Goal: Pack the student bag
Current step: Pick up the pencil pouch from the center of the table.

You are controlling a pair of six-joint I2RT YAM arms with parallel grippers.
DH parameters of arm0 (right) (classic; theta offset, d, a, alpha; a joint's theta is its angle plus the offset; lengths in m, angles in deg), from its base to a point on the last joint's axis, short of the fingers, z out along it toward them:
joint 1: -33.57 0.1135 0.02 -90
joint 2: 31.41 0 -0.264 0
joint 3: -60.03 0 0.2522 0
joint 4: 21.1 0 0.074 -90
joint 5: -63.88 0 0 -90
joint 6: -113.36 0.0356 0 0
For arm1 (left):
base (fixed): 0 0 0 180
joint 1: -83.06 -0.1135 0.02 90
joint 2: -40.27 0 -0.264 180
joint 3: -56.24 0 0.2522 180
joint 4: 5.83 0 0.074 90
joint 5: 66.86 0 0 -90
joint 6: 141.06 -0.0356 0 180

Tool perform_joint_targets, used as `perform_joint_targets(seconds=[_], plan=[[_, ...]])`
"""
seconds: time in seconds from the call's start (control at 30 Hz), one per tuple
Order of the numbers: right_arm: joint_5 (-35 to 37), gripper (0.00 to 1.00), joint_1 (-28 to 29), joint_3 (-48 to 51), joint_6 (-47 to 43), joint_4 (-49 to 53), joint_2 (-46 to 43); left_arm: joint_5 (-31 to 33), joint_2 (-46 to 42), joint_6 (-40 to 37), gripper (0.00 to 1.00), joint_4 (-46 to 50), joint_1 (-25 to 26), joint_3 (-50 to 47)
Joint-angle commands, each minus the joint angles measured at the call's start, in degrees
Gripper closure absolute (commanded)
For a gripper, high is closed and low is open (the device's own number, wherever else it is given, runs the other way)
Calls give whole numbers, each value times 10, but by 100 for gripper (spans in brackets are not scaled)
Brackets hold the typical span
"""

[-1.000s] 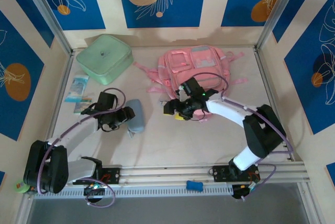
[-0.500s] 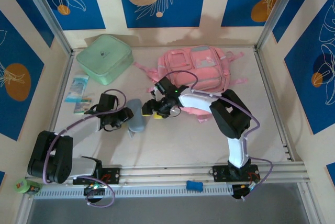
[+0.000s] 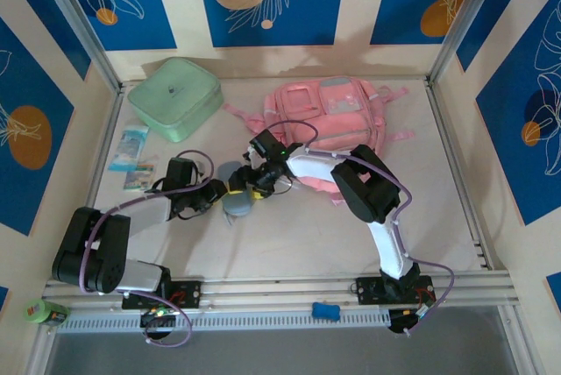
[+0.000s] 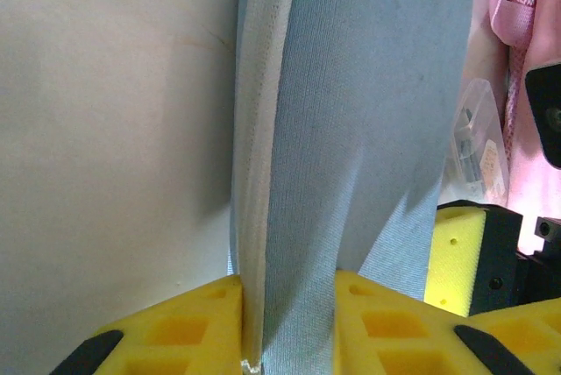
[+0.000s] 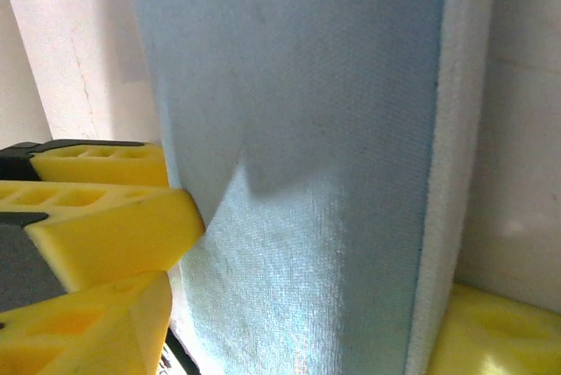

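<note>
My left gripper has the grey-blue pencil pouch and the student bag lies flat. I should take the pencil pouch with my right gripper before my left gripper opens the bag.
The student bag, pink with straps, lies at the back right of the table; its pink fabric also shows in the left wrist view. In front of it, wide face up, is a flat grey-blue fabric pencil pouch with a whitish rim. My left gripper holds its left end, and both yellow fingers press the pencil pouch: the left gripper is shut on it. My right gripper straddles the other end, and the right gripper is open across the pencil pouch's wide face.
A mint green zip case sits at the back left. Two small packets lie by the left wall. A clear plastic packet lies beside the bag. A blue object rests on the front rail.
My right arm swung left from the bag's front over to the pencil pouch. The left gripper's jaws closed onto the pencil pouch, which shifted slightly.
</note>
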Motion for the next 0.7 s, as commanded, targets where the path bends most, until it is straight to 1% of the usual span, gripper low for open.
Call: perform_joint_targets(seconds=[0.0, 0.1, 0.17, 0.27, 0.37, 0.43, 0.53, 0.6, 0.67], plan=[[-65, 32, 8, 12, 22, -57, -30, -16, 5, 6, 75, 31, -1, -15], [-77, 34, 7, 27, 30, -68, -61, -22, -1, 14, 75, 24, -1, -19], [-89, 35, 4, 48, 43, -90, -82, -44, -4, 25, 74, -1, -1, -23], [-101, 37, 3, 59, 49, -107, -82, -66, -7, 43, 73, -28, 2, -27], [-105, 43, 4, 50, 51, -95, -62, -78, -9, 54, 72, -42, 13, -23], [-101, 49, 4, 56, 56, -104, -61, -81, -10, 59, 71, -39, 17, -19], [-90, 56, 3, 52, 46, -88, -64, -89, -16, 72, 71, -63, 19, -24], [-83, 63, 1, 54, 41, -76, -72, -86, -21, 64, 71, -43, 20, -16], [-82, 66, -3, 64, 45, -78, -82, -86, -26, 62, 71, -37, 20, -13]])
